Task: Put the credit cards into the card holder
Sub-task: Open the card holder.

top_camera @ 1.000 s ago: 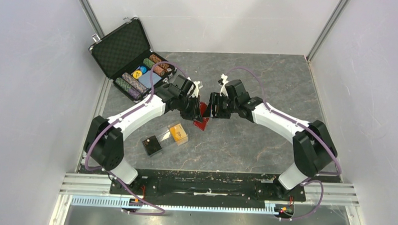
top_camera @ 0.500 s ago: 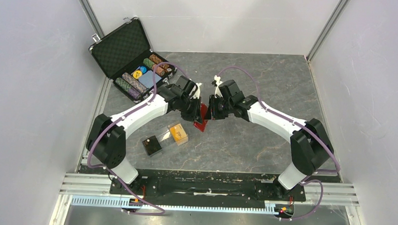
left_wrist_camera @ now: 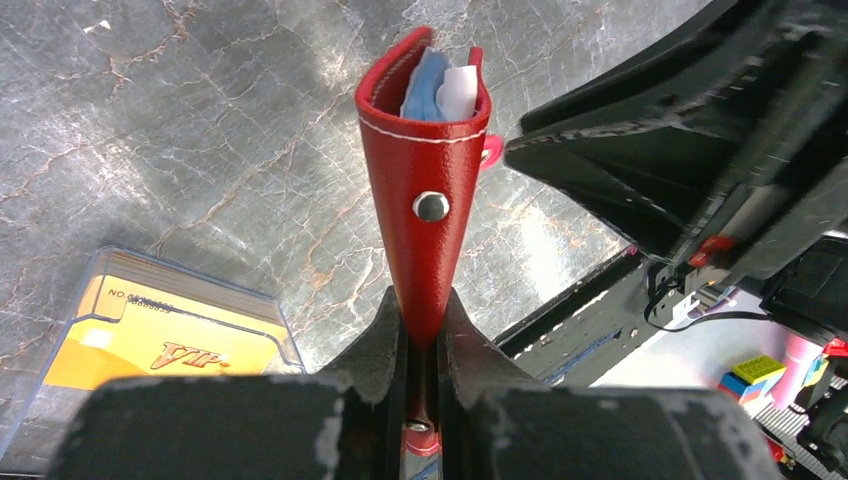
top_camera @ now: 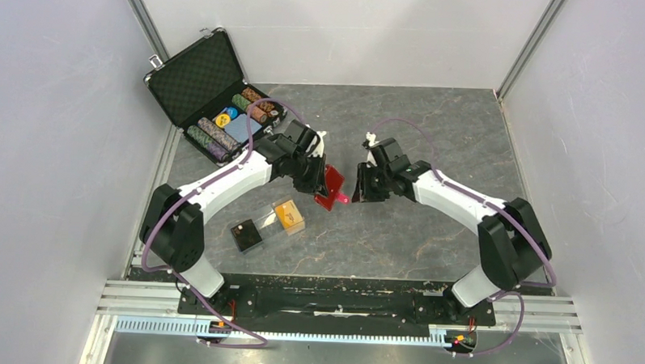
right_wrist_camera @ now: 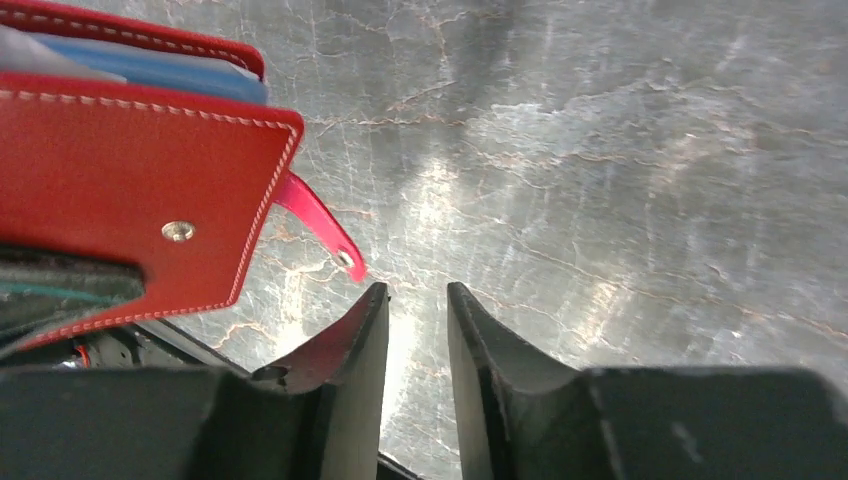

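Note:
My left gripper pinches the red card holder's covers (top_camera: 330, 187) shut. My right gripper should grab the snap strap (top_camera: 342, 198) before my left gripper lets go of the covers.
My left gripper (top_camera: 316, 180) is shut on the bottom edge of the red card holder (top_camera: 330, 188) and holds it upright above the table. In the left wrist view the holder (left_wrist_camera: 425, 160) rises from my pinched jaws (left_wrist_camera: 424, 320), with a pale grey-blue card (left_wrist_camera: 424, 85) and a white edge showing in its open top. My right gripper (top_camera: 359, 190) is open and empty, just right of the holder and apart from it. In the right wrist view the holder (right_wrist_camera: 120, 190) and its snap strap (right_wrist_camera: 322, 228) lie up-left of my jaws (right_wrist_camera: 415, 295). Orange-gold cards (top_camera: 288, 215) lie in a clear box.
A stack of black cards (top_camera: 245, 234) sits in the left part of the clear card box (left_wrist_camera: 150, 335). The open black chip case (top_camera: 217, 105) with poker chips stands at the back left. Grey walls close in the table on both sides.
My right gripper has drawn back to the right, away from the card holder it was against. The left gripper still holds the holder in about the same place.

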{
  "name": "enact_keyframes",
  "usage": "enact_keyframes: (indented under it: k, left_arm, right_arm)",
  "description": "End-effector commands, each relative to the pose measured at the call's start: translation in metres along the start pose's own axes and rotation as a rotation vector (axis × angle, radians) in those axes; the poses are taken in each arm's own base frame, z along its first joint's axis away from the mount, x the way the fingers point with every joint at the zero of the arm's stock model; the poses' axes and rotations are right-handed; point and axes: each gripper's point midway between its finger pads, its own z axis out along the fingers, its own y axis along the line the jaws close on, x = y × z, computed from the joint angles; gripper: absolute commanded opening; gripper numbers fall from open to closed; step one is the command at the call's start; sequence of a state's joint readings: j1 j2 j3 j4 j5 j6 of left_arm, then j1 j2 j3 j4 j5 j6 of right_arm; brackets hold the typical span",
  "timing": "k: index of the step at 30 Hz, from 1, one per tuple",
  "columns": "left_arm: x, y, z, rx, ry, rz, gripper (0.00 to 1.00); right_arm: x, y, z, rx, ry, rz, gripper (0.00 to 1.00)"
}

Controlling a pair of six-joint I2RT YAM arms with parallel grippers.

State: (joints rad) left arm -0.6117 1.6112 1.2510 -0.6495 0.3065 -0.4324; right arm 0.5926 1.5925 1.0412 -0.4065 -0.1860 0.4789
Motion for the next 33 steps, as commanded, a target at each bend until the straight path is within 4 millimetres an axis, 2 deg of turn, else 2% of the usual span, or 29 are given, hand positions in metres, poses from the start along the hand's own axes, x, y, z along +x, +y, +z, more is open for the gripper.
enact_keyframes:
  k: [1,4,7,12,16,20,23,26,29,31,33]
  left_arm:
    - [-0.022,-0.01,-0.011,0.033,-0.079,0.029,0.02]
    - [-0.021,-0.012,-0.01,0.055,-0.076,0.034,0.02]
    - [-0.022,-0.018,-0.011,0.087,-0.08,0.04,0.02]
    - [-0.021,-0.026,-0.014,0.136,-0.09,0.055,0.02]
    - [-0.021,-0.032,-0.016,0.171,-0.092,0.062,0.02]
    - [-0.021,-0.037,-0.018,0.203,-0.097,0.072,0.02]
    - [-0.021,-0.039,-0.021,0.214,-0.105,0.074,0.02]
    - [-0.021,-0.04,-0.021,0.218,-0.109,0.079,0.02]
    - [-0.022,-0.04,-0.022,0.219,-0.111,0.081,0.02]
    - [-0.022,-0.041,-0.022,0.218,-0.116,0.083,0.03]
    - [-0.024,-0.04,-0.021,0.217,-0.12,0.083,0.05]
  right_arm:
    - [-0.024,0.009,-0.032,-0.098,-0.132,-0.004,0.4]
    - [-0.032,0.017,-0.045,-0.19,-0.198,0.013,0.58]
    - [-0.032,0.026,-0.049,-0.279,-0.219,0.036,0.7]
    - [-0.025,0.036,-0.035,-0.356,-0.169,0.068,0.7]
    - [-0.031,0.031,-0.026,-0.332,-0.174,0.073,0.54]
    - [-0.033,0.035,-0.016,-0.35,-0.14,0.068,0.42]
    - [-0.036,0.034,-0.013,-0.343,-0.15,0.063,0.39]
    - [-0.036,0.035,-0.012,-0.357,-0.153,0.061,0.28]
    - [-0.038,0.038,-0.014,-0.368,-0.161,0.056,0.1]
    - [-0.047,0.044,-0.02,-0.391,-0.199,0.035,0.0]
    - [-0.053,0.046,-0.027,-0.4,-0.222,0.019,0.0]
